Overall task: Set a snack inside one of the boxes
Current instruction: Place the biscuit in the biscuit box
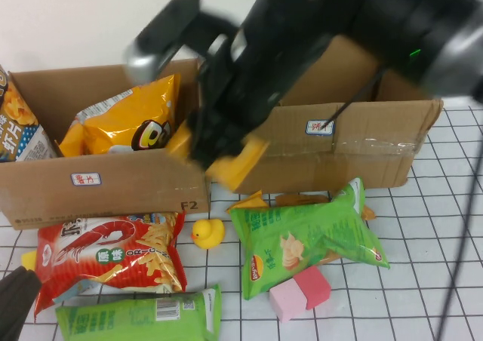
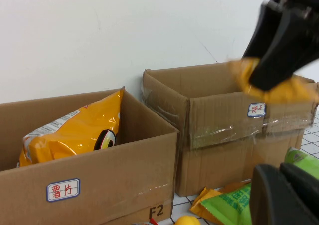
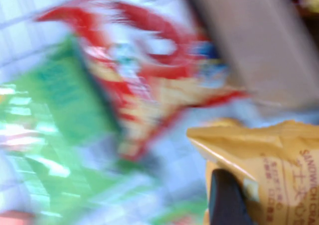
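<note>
My right gripper should go on carrying the orange sandwich-cracker packet (image 1: pixel 240 166) to the biscuit-labelled box, which matches it and is open at the top, until the packet hangs over that box's opening (image 1: pixel 328 78).
My right gripper (image 1: pixel 226 156) is shut on an orange sandwich-cracker packet (image 1: pixel 240 167) and holds it in the air at the front edge between the two cardboard boxes. The packet also shows in the right wrist view (image 3: pixel 269 165), with one dark finger (image 3: pixel 224 200) pressed on it, and in the left wrist view (image 2: pixel 279 85) above the right box (image 2: pixel 224 115). The left box (image 1: pixel 106 182) holds a yellow chip bag (image 1: pixel 128 122). The right box (image 1: pixel 362 145) is partly hidden behind the arm. My left gripper (image 1: pixel 13 305) is raised at the near left corner, shut and empty (image 2: pixel 279 171).
On the gridded table in front of the boxes lie a red shrimp-chip bag (image 1: pixel 113 254), a green chip bag (image 1: pixel 302 235), a green pack (image 1: pixel 143 318), a yellow duck (image 1: pixel 207 233) and pink blocks (image 1: pixel 299 292). Another chip bag (image 1: pixel 15 126) stands at the far left.
</note>
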{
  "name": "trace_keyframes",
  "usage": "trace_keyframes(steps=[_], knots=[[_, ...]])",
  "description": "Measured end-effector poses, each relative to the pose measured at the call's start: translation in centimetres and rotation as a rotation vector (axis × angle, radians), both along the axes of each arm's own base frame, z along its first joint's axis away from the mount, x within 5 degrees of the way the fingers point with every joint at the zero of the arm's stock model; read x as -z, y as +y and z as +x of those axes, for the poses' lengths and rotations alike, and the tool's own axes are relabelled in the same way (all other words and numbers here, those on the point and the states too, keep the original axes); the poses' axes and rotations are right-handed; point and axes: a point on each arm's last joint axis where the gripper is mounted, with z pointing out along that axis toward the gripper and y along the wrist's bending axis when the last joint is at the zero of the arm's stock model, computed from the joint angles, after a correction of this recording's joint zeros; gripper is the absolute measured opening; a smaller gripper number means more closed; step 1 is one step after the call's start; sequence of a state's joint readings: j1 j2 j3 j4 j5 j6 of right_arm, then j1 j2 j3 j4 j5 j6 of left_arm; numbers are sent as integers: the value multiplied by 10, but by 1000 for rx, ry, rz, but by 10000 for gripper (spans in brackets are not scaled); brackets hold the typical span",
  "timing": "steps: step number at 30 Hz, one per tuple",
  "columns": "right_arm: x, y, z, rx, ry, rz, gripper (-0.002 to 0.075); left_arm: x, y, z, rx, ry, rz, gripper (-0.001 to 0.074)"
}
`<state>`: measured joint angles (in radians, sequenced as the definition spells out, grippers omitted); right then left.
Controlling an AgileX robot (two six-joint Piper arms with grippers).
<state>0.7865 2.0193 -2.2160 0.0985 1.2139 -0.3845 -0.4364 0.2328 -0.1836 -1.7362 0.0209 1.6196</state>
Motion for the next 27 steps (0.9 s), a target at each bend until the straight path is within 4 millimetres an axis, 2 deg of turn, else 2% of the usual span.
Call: trace_keyframes(steps=[4, 7, 12, 16, 18, 21, 23, 25, 27], knots=[[-13, -27, 19, 175, -182, -115, 353, 0, 0, 0, 0, 0, 0, -1], [-11, -44, 50, 312, -272, -82, 353, 0, 0, 0, 0, 0, 0, -1], [8, -77, 108, 475, -296, 66, 353, 0, 0, 0, 0, -1, 2, -1], [27, -99, 141, 553, -261, 177, 358, 0, 0, 0, 0, -1, 2, -1], [37, -109, 154, 590, -232, 219, 416, 0, 0, 0, 0, -1, 2, -1], [45, -122, 163, 630, -188, 252, 534, 0, 0, 0, 0, -1, 2, -1], [48, -129, 165, 649, -150, 250, 558, 0, 0, 0, 0, -1, 2, -1], [47, -136, 161, 657, -106, 222, 533, 0, 0, 0, 0, -1, 2, -1], [39, -142, 152, 634, -75, 177, 421, 0, 0, 0, 0, -1, 2, -1]])
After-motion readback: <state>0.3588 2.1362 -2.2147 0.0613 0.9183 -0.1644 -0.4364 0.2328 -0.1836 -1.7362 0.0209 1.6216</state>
